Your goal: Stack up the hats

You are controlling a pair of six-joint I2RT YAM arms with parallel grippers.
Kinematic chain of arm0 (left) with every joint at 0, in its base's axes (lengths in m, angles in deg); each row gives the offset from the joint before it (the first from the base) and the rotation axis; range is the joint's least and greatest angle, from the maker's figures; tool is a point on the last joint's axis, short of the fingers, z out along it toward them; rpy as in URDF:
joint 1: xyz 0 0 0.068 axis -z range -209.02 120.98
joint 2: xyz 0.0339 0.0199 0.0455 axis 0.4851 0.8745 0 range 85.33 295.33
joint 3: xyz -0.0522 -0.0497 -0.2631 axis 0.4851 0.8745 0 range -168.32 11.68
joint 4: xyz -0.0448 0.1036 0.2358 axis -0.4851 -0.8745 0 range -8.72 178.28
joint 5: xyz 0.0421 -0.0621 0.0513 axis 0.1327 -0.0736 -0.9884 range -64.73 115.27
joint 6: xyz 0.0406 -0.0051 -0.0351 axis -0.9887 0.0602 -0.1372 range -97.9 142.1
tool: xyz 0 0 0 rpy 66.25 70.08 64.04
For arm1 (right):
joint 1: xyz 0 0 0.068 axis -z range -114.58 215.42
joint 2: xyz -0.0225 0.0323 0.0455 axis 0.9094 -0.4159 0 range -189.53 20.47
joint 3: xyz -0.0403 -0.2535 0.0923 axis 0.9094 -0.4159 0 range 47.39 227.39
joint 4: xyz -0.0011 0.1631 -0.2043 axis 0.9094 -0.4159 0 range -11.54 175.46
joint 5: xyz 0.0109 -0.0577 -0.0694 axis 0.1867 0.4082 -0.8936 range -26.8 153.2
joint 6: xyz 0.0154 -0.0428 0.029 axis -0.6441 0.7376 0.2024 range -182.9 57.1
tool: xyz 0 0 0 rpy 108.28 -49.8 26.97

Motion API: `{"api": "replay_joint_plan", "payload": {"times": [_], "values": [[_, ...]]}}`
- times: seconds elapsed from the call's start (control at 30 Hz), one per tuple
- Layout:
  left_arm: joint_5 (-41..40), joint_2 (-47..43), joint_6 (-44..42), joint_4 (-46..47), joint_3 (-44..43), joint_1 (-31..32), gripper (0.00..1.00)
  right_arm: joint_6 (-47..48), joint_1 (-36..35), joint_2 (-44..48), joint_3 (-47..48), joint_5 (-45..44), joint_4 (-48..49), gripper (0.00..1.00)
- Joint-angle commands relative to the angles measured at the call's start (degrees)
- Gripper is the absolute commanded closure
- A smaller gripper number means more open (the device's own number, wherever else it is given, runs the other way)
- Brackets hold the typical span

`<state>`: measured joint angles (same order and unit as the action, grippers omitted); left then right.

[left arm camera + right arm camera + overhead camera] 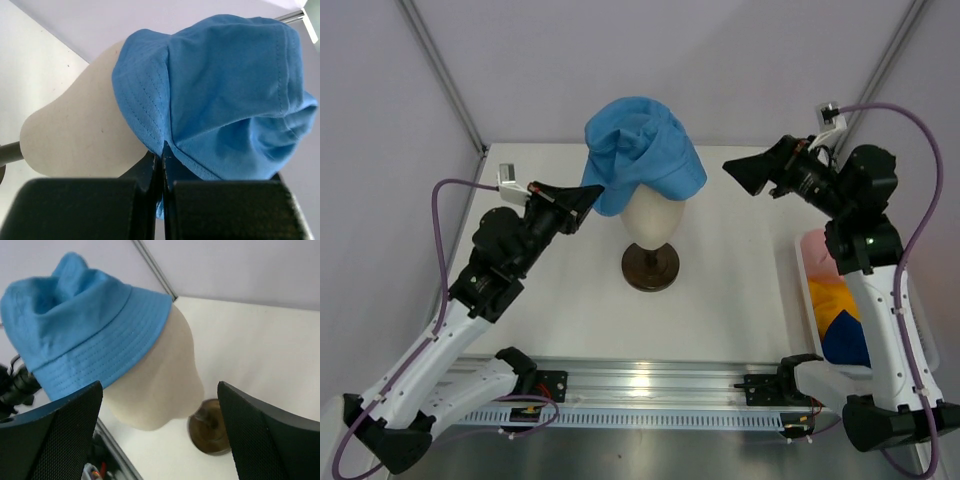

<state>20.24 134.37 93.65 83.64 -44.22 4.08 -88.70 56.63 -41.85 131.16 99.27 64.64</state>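
Observation:
The light blue hat (638, 150) is crooked on the head form. Next, my right gripper goes back and pinches the hat's brim (692, 181) across from my left gripper to make the hat level.
A light blue hat (642, 150) sits crumpled and askew on the cream head form (653, 218), which stands on a dark round base (651, 267). My left gripper (596, 194) is shut on the hat's brim at the form's left side. In the left wrist view the fingers (163, 160) pinch the blue hat (225, 100) fabric against the form (80, 135). My right gripper (740, 170) hangs open to the right of the hat, apart from it. The right wrist view shows its jaws wide (160, 405), with the hat (80, 325) and form (160, 380) beyond them.
A white bin (798, 275) at the right edge holds a pink hat (817, 252), a yellow-orange hat (830, 300) and a navy hat (850, 340), partly hidden by the right arm. Metal frame posts rise at the back corners. A rail runs along the near edge.

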Motion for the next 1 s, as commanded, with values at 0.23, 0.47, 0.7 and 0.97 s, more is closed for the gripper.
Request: {"api": "replay_joint_plan", "payload": {"times": [0.23, 0.47, 0.7, 0.97], "values": [[-1.91, -3.42, -1.06, -0.02, -0.44, 2.14, 0.99, -34.38, -12.1, 8.62, -22.41, -16.45, 31.8, 0.01], [-2.26, -3.07, -1.24, 0.25, -0.35, 2.41, 0.99, -41.69, -21.52, 10.12, -30.31, -28.94, 45.32, 0.01], [-3.4, -4.12, -2.73, -0.19, -0.44, 2.41, 0.99, -42.32, -23.46, 18.28, -38.33, -43.08, 46.76, 0.02], [-1.38, -2.89, -3.08, 0.78, -0.53, 2.41, 0.99, -44.42, -24.33, 18.12, -38.33, -44.25, 49.11, 0.04]]}}
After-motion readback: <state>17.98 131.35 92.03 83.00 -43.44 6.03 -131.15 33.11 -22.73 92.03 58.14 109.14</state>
